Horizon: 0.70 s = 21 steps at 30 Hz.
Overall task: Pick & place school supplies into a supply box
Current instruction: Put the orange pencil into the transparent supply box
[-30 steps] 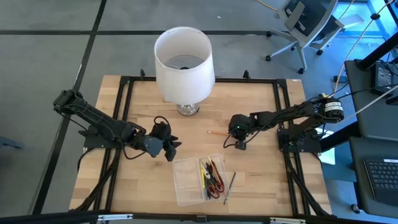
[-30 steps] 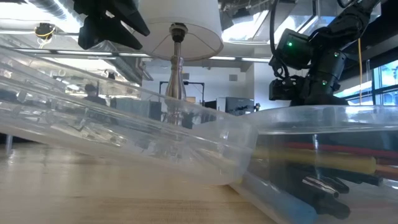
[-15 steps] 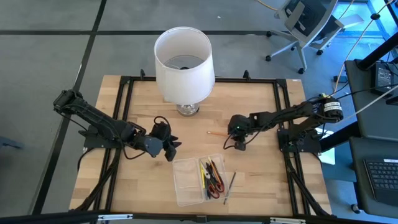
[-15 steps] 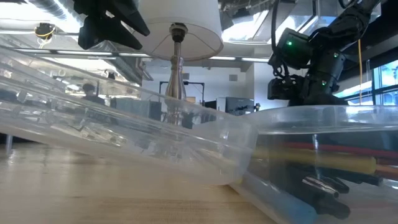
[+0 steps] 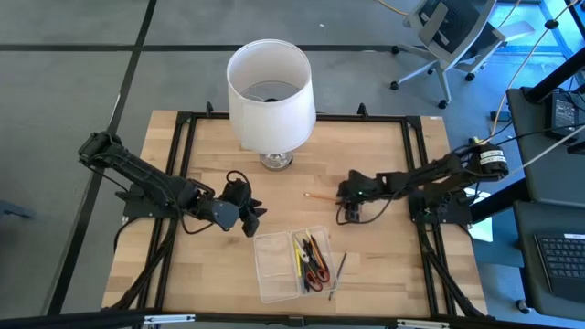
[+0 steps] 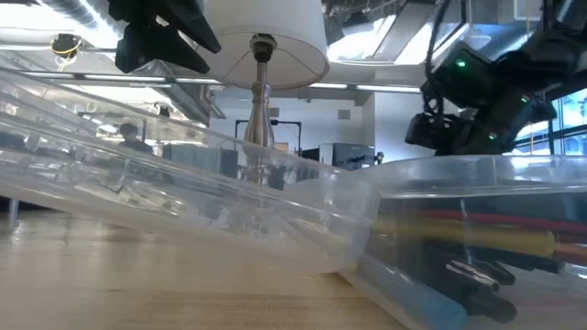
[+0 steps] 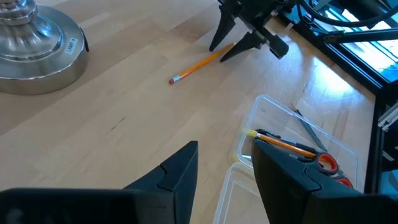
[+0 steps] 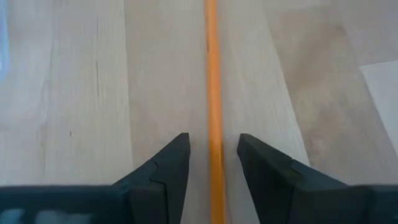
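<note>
Next, I back my right gripper toward the pencil's tip, because it straddles the orange pencil's body farther in than the tip. This will leave the pencil's eraser end for my left gripper.
The clear supply box lies near the table's front edge. In it are pens and red-handled scissors. An orange pencil lies flat on the wood behind the box, and a grey pen lies just right of the box. My right gripper is low over the pencil, open, with one finger on each side of the pencil's right end, not touching it. My left gripper hovers open, left of the box and behind it, holding nothing.
A white-shaded lamp stands on a metal base at the back middle, close behind the pencil. A black frame rail runs along the table's edges. Bare wood lies between the lamp and the box.
My right gripper has moved down a little and opened, staying over the pencil. The pencil, the box and my left gripper have kept still.
</note>
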Each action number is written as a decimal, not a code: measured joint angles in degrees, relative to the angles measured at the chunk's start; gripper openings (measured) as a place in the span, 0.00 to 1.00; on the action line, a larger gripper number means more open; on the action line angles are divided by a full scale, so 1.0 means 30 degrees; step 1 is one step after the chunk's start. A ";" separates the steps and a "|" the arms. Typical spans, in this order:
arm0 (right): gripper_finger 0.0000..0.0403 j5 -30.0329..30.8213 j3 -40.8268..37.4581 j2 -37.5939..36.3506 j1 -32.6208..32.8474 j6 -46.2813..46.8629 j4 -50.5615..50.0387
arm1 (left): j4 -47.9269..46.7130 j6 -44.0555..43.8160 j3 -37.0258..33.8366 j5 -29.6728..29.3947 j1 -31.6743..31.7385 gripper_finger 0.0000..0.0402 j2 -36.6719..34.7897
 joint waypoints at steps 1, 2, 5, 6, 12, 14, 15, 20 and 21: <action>0.37 0.0222 -0.0431 -0.0015 0.0142 0.0049 0.0716 | -0.0007 0.0000 0.0000 0.0000 0.0004 0.36 0.0000; 0.37 0.0431 -0.0848 -0.0022 0.0243 0.0035 0.1492 | -0.0007 0.0000 0.0000 0.0000 0.0004 0.36 0.0000; 0.37 0.0734 -0.2102 -0.0013 0.0476 -0.0061 0.3982 | 0.0000 -0.0043 0.0000 0.0000 0.0004 0.36 0.0000; 0.37 0.0804 -0.2519 0.0009 0.0502 -0.0085 0.4838 | 0.0006 -0.0051 0.0000 0.0000 0.0004 0.36 0.0000; 0.37 0.0724 -0.4675 0.0095 0.0589 -0.0994 0.8734 | 0.0015 -0.0051 0.0000 0.0000 0.0004 0.36 0.0000; 0.37 0.0707 -0.5031 0.0095 0.0589 -0.1035 0.9233 | 0.0020 -0.0058 0.0000 -0.0007 0.0004 0.36 0.0000; 0.37 0.0694 -0.5128 0.0095 0.0589 -0.1042 0.9344 | 0.0020 -0.0053 0.0000 -0.0002 0.0004 0.36 0.0000; 0.35 0.0429 -0.5191 0.0095 0.0574 -0.1090 0.9444 | 0.0022 -0.0044 0.0000 -0.0036 -0.0002 0.36 0.0000; 0.34 0.0413 -0.5191 0.0095 0.0574 -0.1100 0.9444 | 0.0022 -0.0044 0.0000 -0.0044 0.0004 0.36 0.0000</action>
